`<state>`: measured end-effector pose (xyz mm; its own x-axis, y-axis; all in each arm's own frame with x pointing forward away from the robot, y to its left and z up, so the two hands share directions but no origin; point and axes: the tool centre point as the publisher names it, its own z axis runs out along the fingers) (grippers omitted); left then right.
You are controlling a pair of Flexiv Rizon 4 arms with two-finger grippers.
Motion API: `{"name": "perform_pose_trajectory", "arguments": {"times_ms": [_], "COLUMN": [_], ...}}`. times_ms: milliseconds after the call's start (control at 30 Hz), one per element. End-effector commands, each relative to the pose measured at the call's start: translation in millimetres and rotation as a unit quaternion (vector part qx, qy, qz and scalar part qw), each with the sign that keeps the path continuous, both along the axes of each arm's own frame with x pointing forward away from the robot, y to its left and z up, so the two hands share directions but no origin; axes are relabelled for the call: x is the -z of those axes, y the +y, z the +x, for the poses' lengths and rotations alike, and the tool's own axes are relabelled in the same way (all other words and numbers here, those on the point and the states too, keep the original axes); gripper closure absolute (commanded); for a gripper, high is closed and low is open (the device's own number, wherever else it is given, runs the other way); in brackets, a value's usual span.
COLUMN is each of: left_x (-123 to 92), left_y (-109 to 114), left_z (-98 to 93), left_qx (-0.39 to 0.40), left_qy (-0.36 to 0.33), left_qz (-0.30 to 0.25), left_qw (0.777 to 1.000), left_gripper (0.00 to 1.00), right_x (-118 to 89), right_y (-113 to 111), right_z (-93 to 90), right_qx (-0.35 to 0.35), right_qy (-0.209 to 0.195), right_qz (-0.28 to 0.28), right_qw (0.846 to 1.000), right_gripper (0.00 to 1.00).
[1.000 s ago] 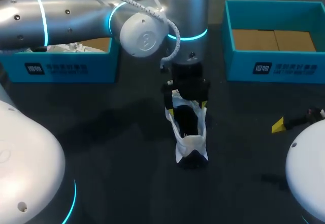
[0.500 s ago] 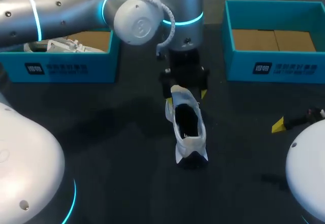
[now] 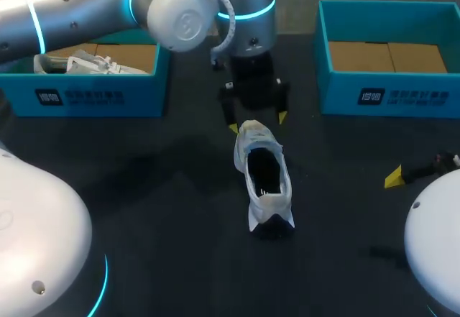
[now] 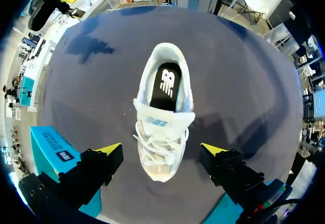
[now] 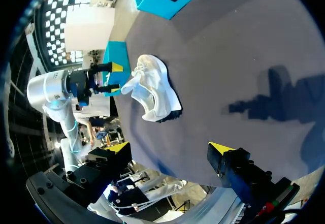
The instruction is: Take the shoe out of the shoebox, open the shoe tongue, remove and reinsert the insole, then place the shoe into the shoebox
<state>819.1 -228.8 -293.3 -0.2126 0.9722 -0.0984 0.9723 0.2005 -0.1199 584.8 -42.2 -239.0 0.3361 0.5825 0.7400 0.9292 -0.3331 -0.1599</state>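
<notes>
My gripper should expect a matching shoe [image 3: 83, 65] lying lengthwise behind the teal shoebox's near side, because white laces [image 3: 108, 64] show there. That shoe should leave room for the white shoe.
A white lace-up shoe [image 3: 263, 177] stands upright mid-table, toe toward the far side. Its black insole [image 4: 165, 84] lies inside the opening, behind the tongue [image 4: 163, 122]. My left gripper [image 3: 256, 121] hangs open just above and beyond the toe, with the laces [image 4: 157, 150] below and between its yellow tips, touching nothing. My right gripper [image 5: 171, 147] is open and empty over the table's right side, well away from the shoe [image 5: 152, 87]. In the head view only one of its yellow fingertips [image 3: 393, 177] shows.
A teal shoebox [image 3: 86, 98] at the far left holds something white [image 3: 79, 63]. A second teal shoebox [image 3: 388, 98] at the far right shows only its cardboard floor. Dark table surface [image 3: 165, 209] spreads around the shoe.
My left gripper, which straddled the shoe's front a second ago, has pulled up and back toward the far side. The shoe now stands free; the right arm is unmoved.
</notes>
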Motion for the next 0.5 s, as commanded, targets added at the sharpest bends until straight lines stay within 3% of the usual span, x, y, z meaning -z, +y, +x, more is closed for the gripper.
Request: {"name": "perform_pose_trajectory", "arguments": {"times_ms": [33, 267, 500], "left_x": [12.0, 21.5, 17.6], "left_y": [-8.6, -19.0, -17.8], "left_z": [-1.7, -13.5, -11.6], "left_qx": [0.005, 0.021, 0.024], "left_qy": [0.011, 0.021, 0.014], "left_qz": [-0.002, -0.007, -0.004], "left_qw": [1.000, 1.000, 1.000], "left_gripper": [0.00, 0.00, 0.03], "right_x": [-0.6, -0.6, -0.6], "right_y": [1.0, 1.0, 1.0], "right_z": [-1.1, -1.1, -1.1], "right_qx": [0.001, 0.001, 0.001], "right_qy": [0.001, 0.001, 0.001], "right_qz": [-0.002, -0.002, -0.002], "right_qw": [1.000, 1.000, 1.000], "right_gripper": [0.00, 0.00, 0.00]}}
